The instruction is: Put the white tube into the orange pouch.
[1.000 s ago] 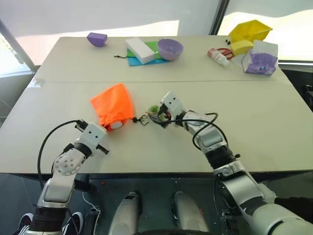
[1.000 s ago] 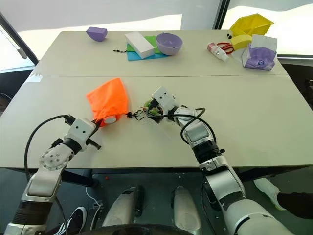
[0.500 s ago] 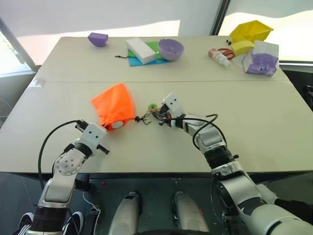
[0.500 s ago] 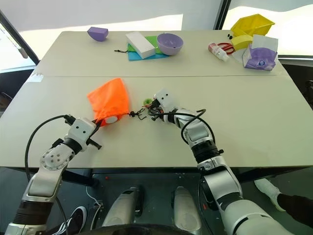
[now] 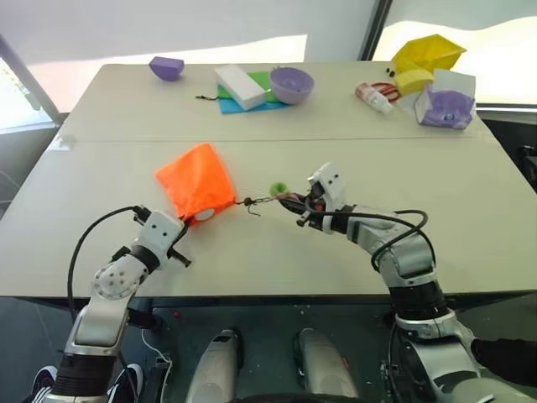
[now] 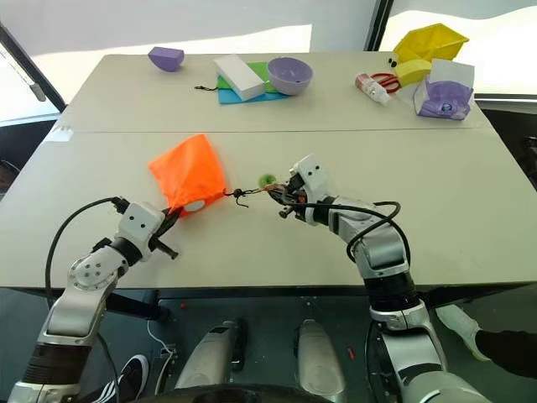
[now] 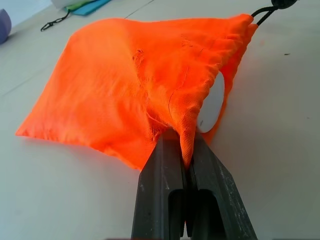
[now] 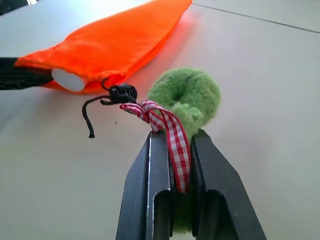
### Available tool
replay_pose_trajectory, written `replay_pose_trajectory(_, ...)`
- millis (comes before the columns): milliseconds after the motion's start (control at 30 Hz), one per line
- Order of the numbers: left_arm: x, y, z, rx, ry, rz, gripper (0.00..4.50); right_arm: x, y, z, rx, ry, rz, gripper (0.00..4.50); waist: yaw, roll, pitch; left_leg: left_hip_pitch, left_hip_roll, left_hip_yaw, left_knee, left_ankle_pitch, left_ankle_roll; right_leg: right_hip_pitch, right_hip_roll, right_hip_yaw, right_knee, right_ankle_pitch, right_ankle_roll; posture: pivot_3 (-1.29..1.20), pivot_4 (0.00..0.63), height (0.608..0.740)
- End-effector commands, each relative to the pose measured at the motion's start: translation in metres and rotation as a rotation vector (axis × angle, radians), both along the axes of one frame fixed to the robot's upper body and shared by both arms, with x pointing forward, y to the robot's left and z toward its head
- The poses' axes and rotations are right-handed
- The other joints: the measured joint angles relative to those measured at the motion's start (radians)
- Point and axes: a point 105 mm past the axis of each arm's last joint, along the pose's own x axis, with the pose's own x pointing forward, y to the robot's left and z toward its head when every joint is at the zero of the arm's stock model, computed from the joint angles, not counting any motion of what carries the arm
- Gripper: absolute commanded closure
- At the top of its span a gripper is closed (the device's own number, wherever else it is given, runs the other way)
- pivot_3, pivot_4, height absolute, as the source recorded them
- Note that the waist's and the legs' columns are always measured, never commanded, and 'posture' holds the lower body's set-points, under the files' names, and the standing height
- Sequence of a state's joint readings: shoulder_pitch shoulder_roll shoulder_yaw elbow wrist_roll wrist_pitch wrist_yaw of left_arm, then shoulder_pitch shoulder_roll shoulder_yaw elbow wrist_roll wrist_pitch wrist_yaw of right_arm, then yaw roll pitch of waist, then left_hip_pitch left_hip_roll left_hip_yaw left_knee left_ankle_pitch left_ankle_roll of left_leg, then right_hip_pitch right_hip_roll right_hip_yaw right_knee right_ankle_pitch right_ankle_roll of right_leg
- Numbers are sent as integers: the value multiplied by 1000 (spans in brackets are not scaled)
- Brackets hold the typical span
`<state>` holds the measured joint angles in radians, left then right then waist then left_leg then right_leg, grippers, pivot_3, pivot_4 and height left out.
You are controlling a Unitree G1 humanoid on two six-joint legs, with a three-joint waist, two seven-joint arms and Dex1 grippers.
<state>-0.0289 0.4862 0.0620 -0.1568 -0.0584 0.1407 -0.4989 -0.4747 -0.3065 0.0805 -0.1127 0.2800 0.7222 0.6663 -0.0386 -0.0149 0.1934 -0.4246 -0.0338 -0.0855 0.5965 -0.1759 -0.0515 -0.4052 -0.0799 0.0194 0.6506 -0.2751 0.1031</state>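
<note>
My left gripper should leave the pouch's fold and slide the cord lock [image 5: 247, 201] toward the pouch's opening [image 5: 205, 215], because that opening is wide open while the cord lock sits by the ribbon.
The orange pouch [image 5: 197, 180] lies flat on the table, left of centre. A round white end of the white tube [image 7: 212, 102] shows in the pouch's mouth; the rest of it is hidden inside. My left gripper [image 5: 186, 223] is shut on a fold of the fabric at the pouch's mouth. My right gripper [image 8: 180, 145] is shut on a red-and-white checked ribbon at the end of the dark cord [image 5: 253, 201]. The green pom-pom [image 8: 187, 95] sits just past its fingertips. The cord runs nearly straight from the pouch's mouth to that gripper.
Along the far edge stand a small purple bowl [image 5: 166, 67], a white block [image 5: 241, 86] on coloured sheets, a larger purple bowl [image 5: 291, 84], a small white bottle with red parts [image 5: 374, 96], yellow containers [image 5: 428, 52] and a purple-and-white pack [image 5: 446, 105].
My right gripper has shut on the ribbon by the pom-pom and drawn back to the right, pulling the slack cord straight. The left gripper has kept its hold on the pouch.
</note>
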Motion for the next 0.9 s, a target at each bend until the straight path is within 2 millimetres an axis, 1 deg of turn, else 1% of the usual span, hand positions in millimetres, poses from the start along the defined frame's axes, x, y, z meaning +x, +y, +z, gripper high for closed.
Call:
replay_pose_trajectory(33, 0, -1, 9, -31, -17, -32, 4500, 0, -3, 4, -19, -44, -18, 4481, 1, 0, 0, 0, 0, 0, 0, 0, 0, 0, 0, 0, 0, 0, 0, 0, 150, 740)
replay_pose_trajectory(67, -1, -2, 8, -57, -1, -43, 4500, 0, -3, 2, -14, -37, -25, 4481, 2, 0, 0, 0, 0, 0, 0, 0, 0, 0, 0, 0, -1, 0, 0, 0, 150, 740)
replay_pose_trajectory(167, -2, 0, 10, -101, 11, -55, 3611, 1, -3, 0, -4, -32, -36, 4500, 2, 0, 0, 0, 0, 1, 0, 0, 0, 0, 0, 0, -1, 2, 3, 0, 150, 740)
replay_pose_trajectory(200, -3, 0, 12, -108, 11, -64, 3170, 1, -3, -2, -15, -34, -38, 4500, 2, 0, 0, -1, 0, 1, 0, 0, 0, 0, -1, 0, -1, 2, 3, 0, 150, 740)
replay_pose_trajectory(233, -4, 0, 14, -114, 12, -71, 2630, 2, -3, -3, -23, -35, -39, 4500, 2, 0, 0, -1, 0, 1, 0, 0, 0, 0, 0, 0, -1, 2, 3, 0, 150, 740)
replay_pose_trajectory(300, -8, -3, 19, -144, 30, -132, 1719, 3, -5, -8, -40, -34, -46, 4500, 2, 0, 0, 0, 0, 0, 0, 0, 0, 0, 0, 0, -1, 2, 3, 0, 150, 740)
replay_pose_trajectory(367, -11, 0, 23, -163, 37, -160, 1719, 3, -6, -10, -31, -23, -55, 4500, 1, 0, 0, 0, 0, 0, 0, 0, 0, 0, 0, 0, -1, 0, 1, 0, 150, 740)
replay_pose_trajectory(400, -11, 3, 25, -146, 26, -164, 1719, 3, -6, -11, -36, -26, -56, 4500, 1, 0, 0, 0, 0, 0, 0, 0, 0, 0, 0, 0, -1, 0, 0, 0, 150, 740)
replay_pose_trajectory(467, -16, 8, 37, -189, 28, -206, 1719, 2, -4, -14, -63, -37, -49, 4500, 0, 0, 0, 0, 3, 1, 0, 0, 0, 0, 0, 0, -1, 0, 0, 0, 150, 740)
replay_pose_trajectory(533, -22, 8, 47, -213, 47, -277, 1719, 3, -4, -16, -80, -51, -48, 4500, 0, 0, 0, -1, 3, 1, 0, 0, 0, 0, 0, 0, -2, 0, 0, 0, 150, 740)
replay_pose_trajectory(600, -22, 11, 51, -219, 57, -290, 1719, 3, -2, -16, -74, -56, -40, 4500, -1, 0, 0, -1, 4, 1, 0, 0, 0, 0, 1, 0, -2, 0, 0, 0, 150, 740)
replay_pose_trajectory(633, -20, 11, 58, -265, 65, -301, 1719, 4, -1, -18, -82, -61, -40, 4500, 0, 0, 0, -1, 4, 1, 0, 0, 0, 0, 1, 0, -2, 0, 0, 0, 150, 740)
replay_pose_trajectory(700, -14, 5, 76, -361, 99, -365, 1719, 5, 2, -23, -117, -76, -39, 4500, 5, 0, 0, 0, 4, 1, 0, 0, 0, 1, 1, 0, -2, 0, 0, 0, 150, 740)
replay_pose_trajectory(733, -12, 0, 82, -380, 115, -405, 1719, 6, 3, -25, -118, -78, -45, 4500, 9, 0, 0, -1, 4, 1, 1, 0, 0, 1, 1, -1, -2, 0, 0, 0, 150, 740)
replay_pose_trajectory(833, 8, -17, 89, -340, 111, -465, 1719, 14, 3, -29, -128, -102, -91, 4500, 17, 0, 0, 0, 5, 2, 2, 1, 1, 2, 2, -1, -2, 0, -1, 0, 150, 740)
replay_pose_trajectory(900, 22, -31, 88, -312, 128, -518, 1719, 17, 3, -32, -153, -127, -104, 4500, 21, 0, 0, 1, 2, 3, 2, 2, 1, 3, 2, -1, -2, 1, -1, 0, 150, 740)
